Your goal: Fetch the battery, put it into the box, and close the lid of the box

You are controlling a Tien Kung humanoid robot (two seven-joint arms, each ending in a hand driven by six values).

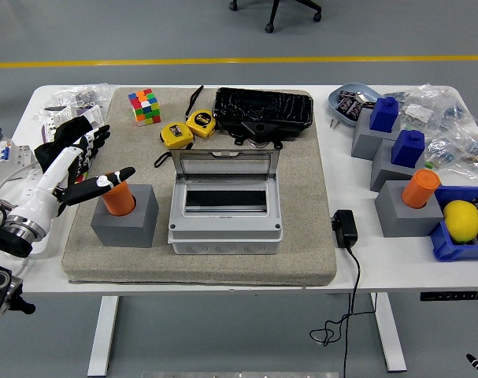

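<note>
The orange battery sits sunk [121, 208] in the free-standing grey block holder [125, 229]. The holder will turn a little and stay behind when I pick up the battery.
An orange cylindrical battery [119, 198] stands upright in a grey block holder [127, 220] on the left of the beige mat [199, 264]. My left hand [105, 157], white and black, is right beside it on the left. Its fingers are spread and hold nothing, and the thumb [116, 176] reaches over the battery's top. The grey box [226, 227] sits mid-mat with its clear lid [225, 162] standing open at the back. A second orange cylinder [420, 188] stands in a grey holder [402, 213] at the right.
A Rubik's cube [145, 105], two yellow tape measures [188, 128] and a black case [264, 112] lie behind the box. A black adapter [345, 228] with a cable, blue-topped grey blocks [392, 134], a lemon [461, 220] in a blue bin and bags of parts are at the right.
</note>
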